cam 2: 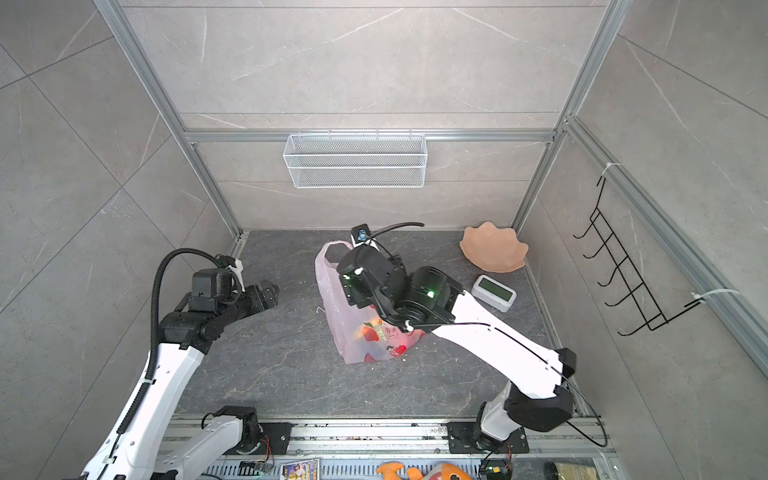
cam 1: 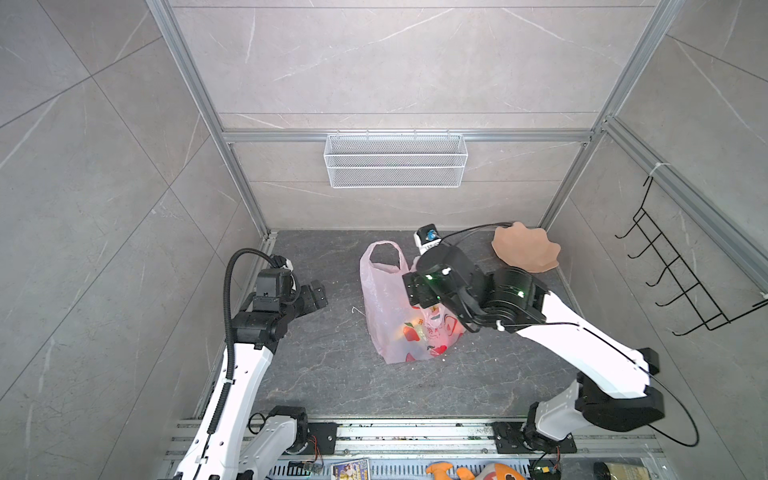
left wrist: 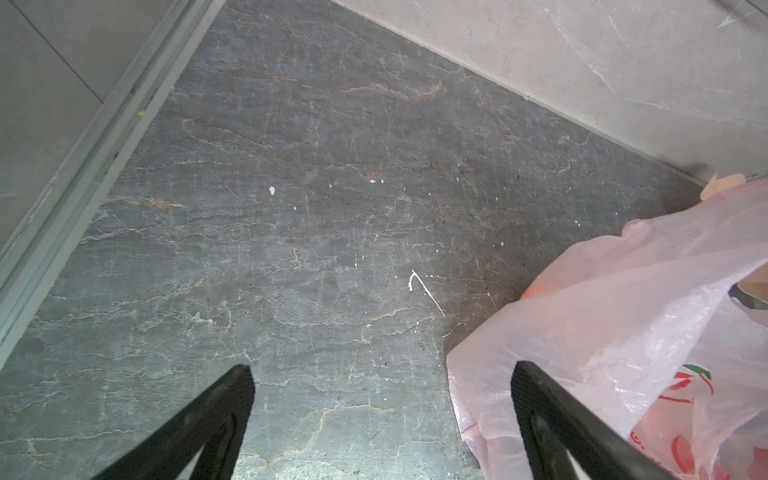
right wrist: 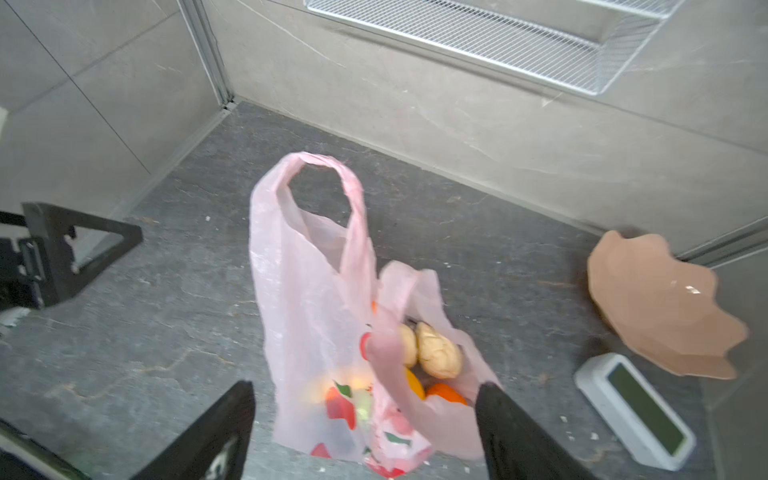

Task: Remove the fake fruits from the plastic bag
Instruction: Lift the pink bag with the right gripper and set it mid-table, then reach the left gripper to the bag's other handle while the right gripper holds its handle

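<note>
Next, I take the upright handle [cam 1: 384, 243] with my left gripper while my right gripper pulls the bag's opposite rim open, because the drooped handle [right wrist: 390, 352] lies across the bag's opening.
The pale-pink plastic bag [cam 1: 388, 307] [cam 2: 338, 311] stands on the dark floor mid-scene, one loop handle [right wrist: 320, 164] upright and the other drooped across its mouth. Inside it the right wrist view shows fake fruits: two cream lumpy pieces [right wrist: 438, 351], an orange tangerine [right wrist: 444, 392] and something yellow [right wrist: 413, 384]. My right gripper [right wrist: 365, 388] [cam 1: 419, 291] hovers just over the bag's mouth, open, holding nothing. My left gripper [left wrist: 382, 368] [cam 1: 318, 293] is open over bare floor to the bag's left, with the bag [left wrist: 623, 332] beside one finger.
A peach wavy-edged dish [cam 1: 525, 249] [right wrist: 656, 307] leans in the back right corner, with a white clock-like device [cam 2: 494, 293] in front of it. A wire basket [cam 1: 395, 160] hangs on the back wall and a black hook rack [cam 1: 673, 274] on the right wall.
</note>
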Controlling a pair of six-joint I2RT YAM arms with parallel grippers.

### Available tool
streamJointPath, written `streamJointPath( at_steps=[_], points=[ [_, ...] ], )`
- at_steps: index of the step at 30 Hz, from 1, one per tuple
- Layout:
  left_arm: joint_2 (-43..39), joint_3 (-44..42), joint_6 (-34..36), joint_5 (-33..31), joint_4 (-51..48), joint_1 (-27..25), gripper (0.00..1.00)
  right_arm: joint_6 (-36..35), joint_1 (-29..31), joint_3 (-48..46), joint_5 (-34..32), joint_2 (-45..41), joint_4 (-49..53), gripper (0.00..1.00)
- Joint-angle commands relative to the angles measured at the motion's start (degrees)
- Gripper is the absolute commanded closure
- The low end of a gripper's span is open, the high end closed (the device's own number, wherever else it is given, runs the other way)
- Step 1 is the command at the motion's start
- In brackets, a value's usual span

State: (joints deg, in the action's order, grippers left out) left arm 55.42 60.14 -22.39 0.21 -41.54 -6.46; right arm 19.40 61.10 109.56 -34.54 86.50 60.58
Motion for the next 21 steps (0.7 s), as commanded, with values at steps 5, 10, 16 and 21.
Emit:
streamJointPath(
  at_steps=[5, 10, 16, 21],
  points=[
    [0.5, 3.8, -3.2, 4.2, -1.0, -1.9, 0.00, -9.5, -12.9, -8.0, 17.2, -1.6, -3.9, 0.19],
    [0.7, 3.8, -5.5, 3.4, -2.4, -4.3, 0.00, -12.2, -13.6, -9.4, 22.1, -0.5, -7.1, 0.19],
    [2.5, 4.6, -6.5, 0.4, -3.5, -8.3, 0.00, -13.0, -14.3, -9.6, 22.3, -0.1, -7.2, 0.19],
    [4.2, 5.7, -6.3, -0.9, -4.0, -9.4, 0.00, -14.2, -14.1, -11.3, 25.5, -4.7, -8.9, 0.17]
  ],
)
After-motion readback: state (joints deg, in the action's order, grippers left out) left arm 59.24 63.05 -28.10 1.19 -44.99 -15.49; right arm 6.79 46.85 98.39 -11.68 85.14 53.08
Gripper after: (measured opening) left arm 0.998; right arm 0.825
